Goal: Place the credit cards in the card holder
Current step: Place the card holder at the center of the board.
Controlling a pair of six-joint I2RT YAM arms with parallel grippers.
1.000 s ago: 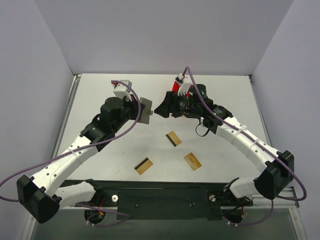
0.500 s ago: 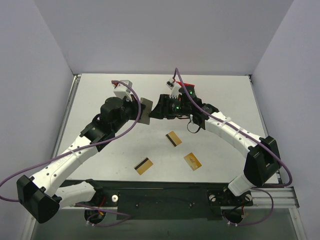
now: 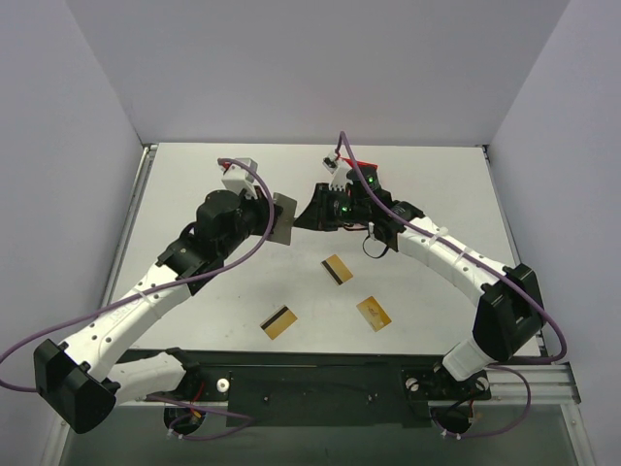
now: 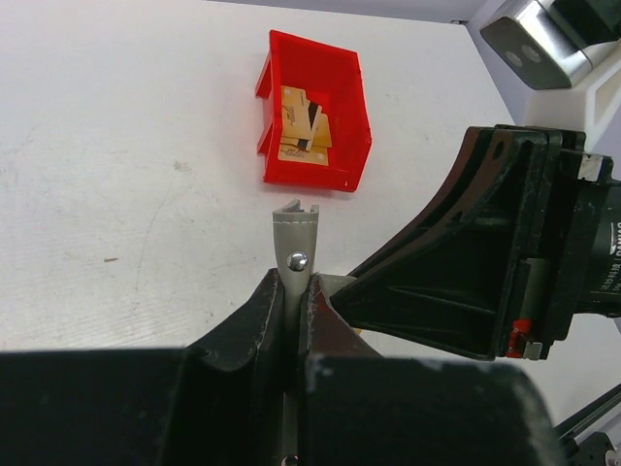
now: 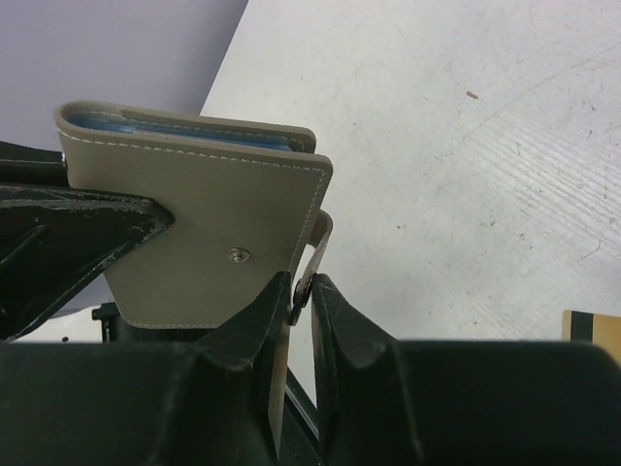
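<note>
The card holder (image 5: pixel 199 223) is clamped shut in the air by my left gripper, so I should open that gripper and use my right gripper to lower the holder by its tab (image 5: pixel 312 250).
My left gripper (image 3: pixel 270 219) is shut on the grey card holder (image 3: pixel 283 219) and holds it up off the table, left of centre. In the left wrist view its jaws (image 4: pixel 294 277) clamp the holder's edge, with the holder's studded end (image 4: pixel 295 241) sticking up. My right gripper (image 3: pixel 307 216) meets the holder from the right. In the right wrist view its jaws (image 5: pixel 303 283) pinch the lighter tab beside the holder's grey face (image 5: pixel 204 223), whose bluish interior shows at the top. Three gold-tan credit cards lie flat on the table (image 3: pixel 337 269), (image 3: pixel 374 313), (image 3: pixel 278 322).
A small red bin (image 4: pixel 312 107) with more tan cards in it stands at the back of the table, mostly hidden behind my right arm in the top view (image 3: pixel 357 165). Grey walls close in the table's left, right and far sides.
My right gripper has swung left to the card holder and closed its jaws on the tab. The left arm with the holder has barely moved.
</note>
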